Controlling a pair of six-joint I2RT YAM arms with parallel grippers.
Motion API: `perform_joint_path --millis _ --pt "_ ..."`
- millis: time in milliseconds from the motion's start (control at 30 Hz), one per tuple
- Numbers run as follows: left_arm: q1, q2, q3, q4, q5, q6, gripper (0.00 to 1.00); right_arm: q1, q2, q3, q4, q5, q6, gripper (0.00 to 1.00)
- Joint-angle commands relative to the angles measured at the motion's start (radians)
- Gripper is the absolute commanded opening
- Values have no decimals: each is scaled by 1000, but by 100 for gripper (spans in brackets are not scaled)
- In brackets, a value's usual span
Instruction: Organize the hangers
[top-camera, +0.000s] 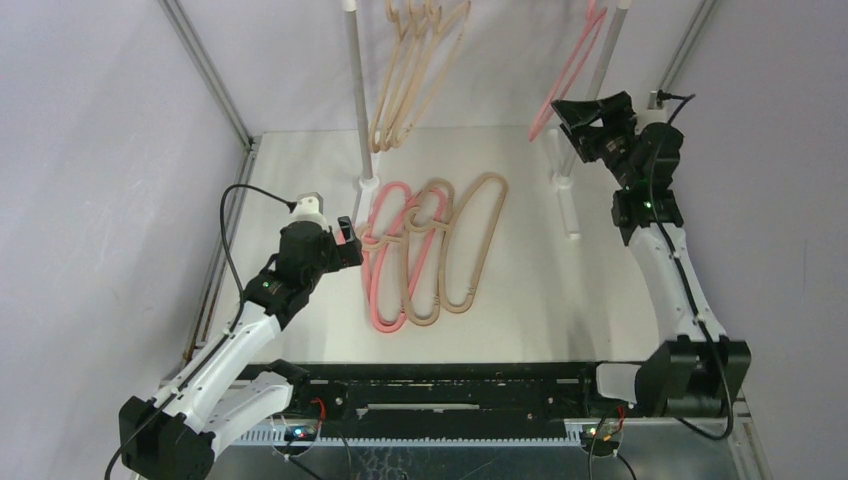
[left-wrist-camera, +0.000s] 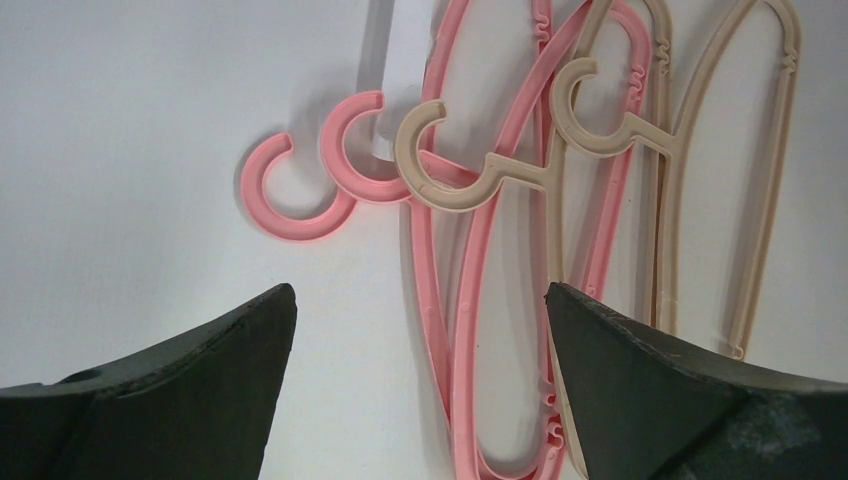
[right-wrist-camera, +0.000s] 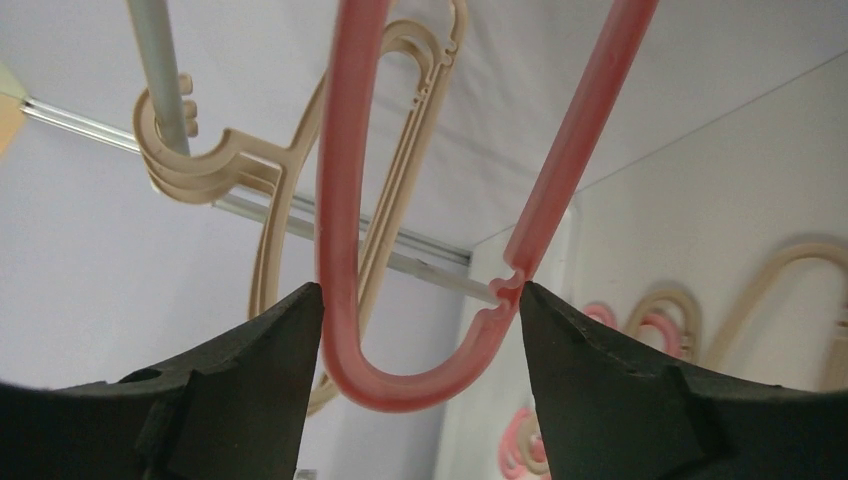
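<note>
I should next back my right gripper off the hanging pink hanger and bring it down to the table, as the outermost beige hanger's hook (top-camera: 412, 222) lies on top of its neighbours, and then close on that hanger's hook-side bar (top-camera: 444, 262).
Several hangers lie overlapped on the white table (top-camera: 560, 300): pink ones (top-camera: 383, 290) on the left, beige ones (top-camera: 478, 240) on the right. My left gripper (top-camera: 347, 238) is open just left of the pile. In the left wrist view it (left-wrist-camera: 418, 295) straddles the pink hangers (left-wrist-camera: 470, 330), with the hooks (left-wrist-camera: 300, 195) lying ahead. Three beige hangers (top-camera: 415, 70) hang on the rack at the back. A pink hanger (top-camera: 572, 65) hangs at the right. My right gripper (top-camera: 580, 112) is open, its jaws (right-wrist-camera: 420, 290) on either side of that pink hanger's lower loop (right-wrist-camera: 420, 385).
Two grey upright rack poles (top-camera: 355, 90) (top-camera: 612, 60) stand on white feet (top-camera: 566, 195) at the back of the table. The rack's rod (right-wrist-camera: 160, 70) carries the beige hooks (right-wrist-camera: 200, 170). Grey walls with metal frame rails (top-camera: 205, 70) close in the sides.
</note>
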Motion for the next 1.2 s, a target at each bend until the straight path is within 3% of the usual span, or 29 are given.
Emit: perform_joint_path --millis 0,233,400,533,767,967,1167 --pt "-6 -22 4 33 1 -1 99 -2 -141 -7 -167 80 -179 79" --pt "-6 -4 -1 43 5 -5 100 118 -352 -61 -433 310 -440 80" --pt "-7 6 5 43 6 -3 100 344 -467 -121 -552 514 -571 79" --pt "-6 8 8 43 3 -3 100 510 -465 -180 -633 566 -601 77" --pt "-7 1 -10 59 10 -21 99 740 -237 -251 -609 543 -569 75" --pt "-8 -4 -24 72 25 -30 99 830 55 -214 -494 478 -500 72" --pt "-8 -19 -49 86 33 -35 100 835 278 -148 -446 454 -463 69"
